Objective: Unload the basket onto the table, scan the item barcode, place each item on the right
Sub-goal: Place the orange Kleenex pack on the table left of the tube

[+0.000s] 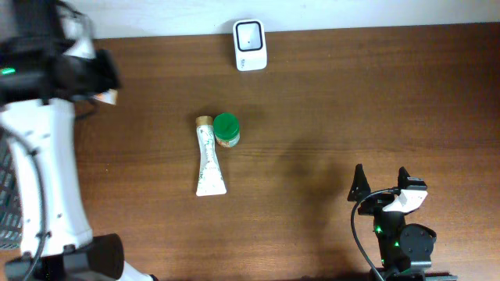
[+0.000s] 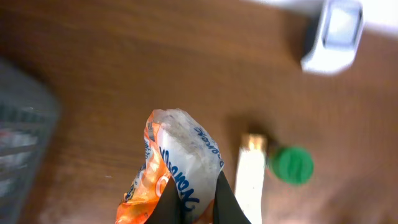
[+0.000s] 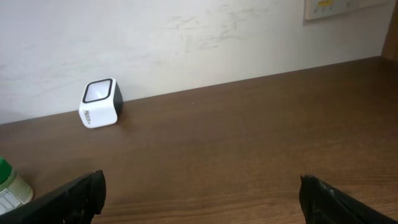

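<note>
My left gripper is holding the packet [image 2: 185, 152] clear of the basket, and the spot [image 1: 183, 161] beside the white tube is open, so it should keep going there and let go of the packet low down.
My left gripper [image 2: 199, 200] is shut on an orange and white crinkled packet [image 2: 177, 155], held above the table's left side. In the overhead view only a corner of the packet [image 1: 108, 97] shows beside the left arm. The white barcode scanner [image 1: 250, 44] stands at the table's back edge, its window facing up; it also shows as a scanner [image 2: 333, 34] at the upper right and as a scanner [image 3: 99, 102] against the wall. My right gripper [image 1: 380, 181] rests open at the front right, nothing between its fingers [image 3: 81, 193].
A white tube [image 1: 208, 160] lies mid-table with a green-capped jar [image 1: 226, 129] touching its cap end. A dark mesh basket [image 1: 8, 195] sits at the far left edge. The jar [image 3: 9, 186] shows at the left edge of the right wrist view.
</note>
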You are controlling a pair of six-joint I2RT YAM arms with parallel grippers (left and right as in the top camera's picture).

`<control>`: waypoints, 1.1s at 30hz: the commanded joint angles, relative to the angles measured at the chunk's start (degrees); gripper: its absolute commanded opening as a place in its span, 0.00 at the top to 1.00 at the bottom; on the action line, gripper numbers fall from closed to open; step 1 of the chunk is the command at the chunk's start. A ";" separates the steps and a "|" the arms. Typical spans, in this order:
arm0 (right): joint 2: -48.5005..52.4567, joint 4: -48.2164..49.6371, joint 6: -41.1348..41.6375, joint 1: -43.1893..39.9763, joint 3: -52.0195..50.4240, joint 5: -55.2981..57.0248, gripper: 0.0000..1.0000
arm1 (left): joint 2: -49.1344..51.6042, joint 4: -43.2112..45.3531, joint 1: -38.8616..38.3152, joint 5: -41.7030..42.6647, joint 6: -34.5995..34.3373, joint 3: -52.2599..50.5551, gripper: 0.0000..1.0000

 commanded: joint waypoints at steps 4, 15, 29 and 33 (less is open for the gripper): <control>-0.37 -0.33 0.26 -0.33 -0.31 0.46 0.02 | 0.48 9.01 -8.15 0.46 4.68 -22.08 1.00; -0.37 -0.31 0.26 -0.31 -0.31 0.48 0.02 | 0.48 31.12 -10.47 1.49 -4.04 -48.87 1.00; -0.37 -0.31 0.26 -0.33 -0.31 0.48 0.02 | -2.34 36.98 -9.53 3.43 -5.66 -50.10 0.41; -0.37 -0.33 0.26 -0.33 -0.31 0.48 0.02 | -7.80 28.22 -3.78 3.17 -2.62 -36.02 0.35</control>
